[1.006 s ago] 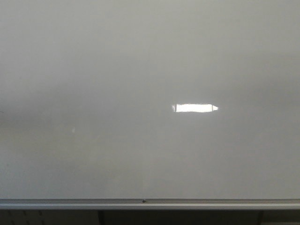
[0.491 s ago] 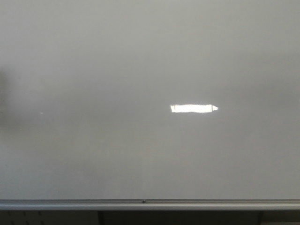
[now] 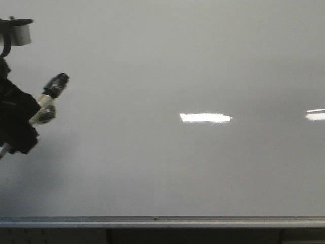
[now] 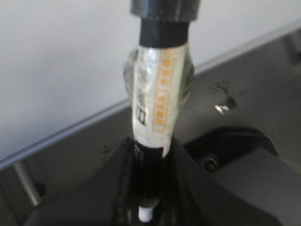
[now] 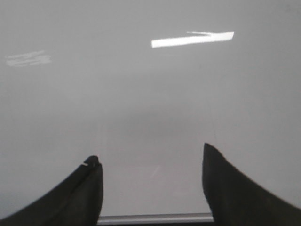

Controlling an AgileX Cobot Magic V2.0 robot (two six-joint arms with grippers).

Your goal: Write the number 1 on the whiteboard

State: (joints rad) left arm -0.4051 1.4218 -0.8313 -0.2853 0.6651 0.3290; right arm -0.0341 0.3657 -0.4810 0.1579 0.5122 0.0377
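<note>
My right gripper is open while the marker's black end [image 3: 56, 85] sticks out clear of my left gripper, so it should keep moving toward it [image 3: 57, 83] until its fingers close there.
The whiteboard [image 3: 152, 61] is glossy pale grey and fills the front view, with a silver bottom rail [image 3: 152, 220]. No black stroke of the number 1 shows on it. My left gripper [image 3: 31, 116] is at the far left, in front of the board, shut on a marker [image 3: 50, 96] whose black end points up and right. In the left wrist view the fingers [image 4: 120, 181] clamp the marker [image 4: 160, 94], black with a white and orange label, over the board [image 4: 56, 56]. My right gripper [image 5: 150, 155] is open and empty, facing the board [image 5: 141, 94]; it is out of the front view.
Bright white light reflections lie on the board at mid-right [image 3: 204, 117] and at the right edge [image 3: 316, 115]; one also shows in the right wrist view [image 5: 193, 38]. Below the rail [image 4: 70, 132] is a dark grey surface with a bolt [image 4: 225, 104].
My left arm with the marker has come into the front view from the left edge. A second reflection has appeared at the board's right edge.
</note>
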